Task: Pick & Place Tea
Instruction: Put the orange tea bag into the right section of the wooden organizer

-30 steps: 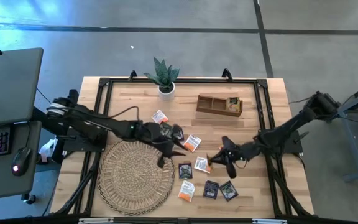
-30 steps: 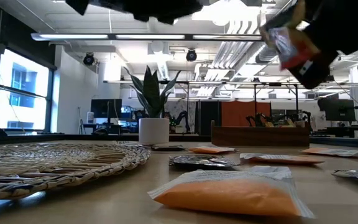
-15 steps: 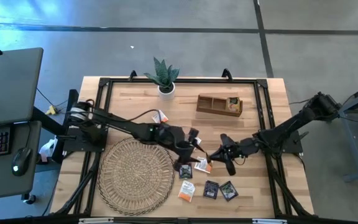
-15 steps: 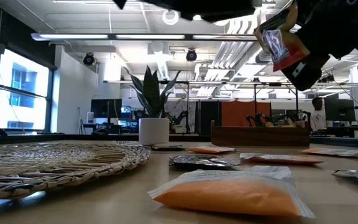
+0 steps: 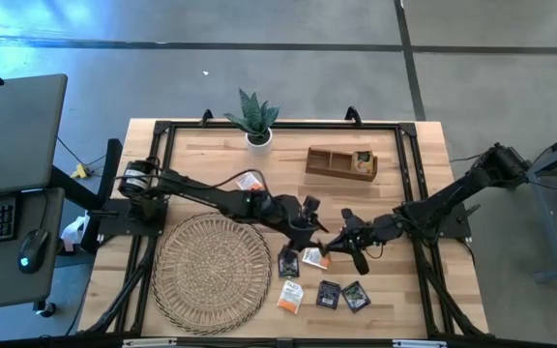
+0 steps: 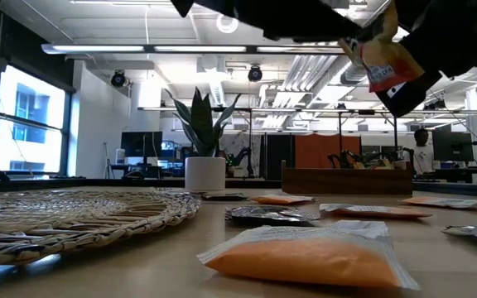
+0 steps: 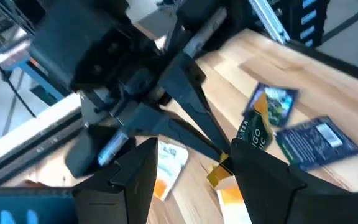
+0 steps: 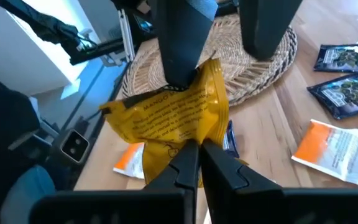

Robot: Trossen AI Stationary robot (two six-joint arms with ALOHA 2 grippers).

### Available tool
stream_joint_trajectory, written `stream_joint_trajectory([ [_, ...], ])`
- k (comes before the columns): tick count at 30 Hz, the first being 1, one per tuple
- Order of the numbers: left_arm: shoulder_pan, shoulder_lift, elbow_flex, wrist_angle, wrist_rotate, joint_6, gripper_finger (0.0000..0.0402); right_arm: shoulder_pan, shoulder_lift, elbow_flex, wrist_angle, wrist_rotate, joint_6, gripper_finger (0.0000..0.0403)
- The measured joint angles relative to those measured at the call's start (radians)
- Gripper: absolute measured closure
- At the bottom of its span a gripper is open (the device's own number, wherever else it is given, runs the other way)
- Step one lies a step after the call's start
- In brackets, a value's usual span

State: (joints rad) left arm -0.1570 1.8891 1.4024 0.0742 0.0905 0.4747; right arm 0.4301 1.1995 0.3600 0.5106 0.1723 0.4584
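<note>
The robot's right gripper is pinching the yellow sachet by its crumpled edge (image 8: 194, 144), so the left gripper should hold the sachet's far edge (image 8: 215, 71) while the right gripper gets a flatter grip.
My right gripper (image 8: 197, 163) is shut on a yellow tea sachet (image 8: 169, 118) and holds it above the table's middle (image 5: 323, 247). My left gripper (image 7: 191, 180) reaches across from the left and is open. Its two fingers stand either side of the sachet's far edge (image 8: 207, 68). In the low view the sachet (image 6: 383, 62) hangs high over the table. Other sachets lie flat on the wood: orange-and-white ones (image 5: 312, 256) (image 5: 290, 296) (image 5: 249, 181) and dark ones (image 5: 288, 263) (image 5: 329, 293) (image 5: 356, 296). My right gripper pinches the yellow sachet between its two fingers by the crumpled edge nearest it (image 8: 188, 144), coming roughly level from the table's right. The sachet is lifted clear and sticks out beyond the fingertips. My left gripper has one finger (image 8: 179, 56) over the sachet's far edge; I cannot tell whether it touches.
A big round woven mat (image 5: 211, 266) lies at the near left. The brown wooden divided tray (image 5: 341, 162) sits at the far right with a sachet in one compartment. A potted plant (image 5: 256, 121) stands at the far edge. A black frame (image 5: 409, 174) rims the table.
My left gripper has moved from over the mat's far right edge toward the table's right, up to the right gripper and the yellow sachet it holds. The sachet has stayed raised in the right gripper.
</note>
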Motion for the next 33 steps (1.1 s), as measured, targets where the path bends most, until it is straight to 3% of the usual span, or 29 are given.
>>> stream_joint_trajectory([
  [9, 0.0, 0.001, -0.001, -0.032, 0.008, -0.007, 0.0286, 0.0, 0.0, 0.0, 0.0, 0.016, -0.041, 0.0395],
  [14, 0.0, 0.001, -0.002, -0.038, -0.026, -0.007, 0.03, 0.0, 0.0, 0.001, -0.054, 0.019, 0.048, 0.0393],
  [21, 0.0, -0.008, 0.037, -0.21, -0.055, 0.005, 0.0263, 0.002, 0.0, 0.001, -0.108, 0.066, 0.057, 0.04],
  [28, 0.0, 0.026, 0.034, -0.186, -0.055, 0.005, 0.0197, 0.002, 0.0, 0.001, -0.099, 0.064, 0.056, 0.0395],
  [33, 0.0, 0.023, 0.037, -0.175, -0.042, 0.015, 0.0188, 0.002, 0.0, 0.001, -0.087, 0.07, 0.03, 0.0399],
])
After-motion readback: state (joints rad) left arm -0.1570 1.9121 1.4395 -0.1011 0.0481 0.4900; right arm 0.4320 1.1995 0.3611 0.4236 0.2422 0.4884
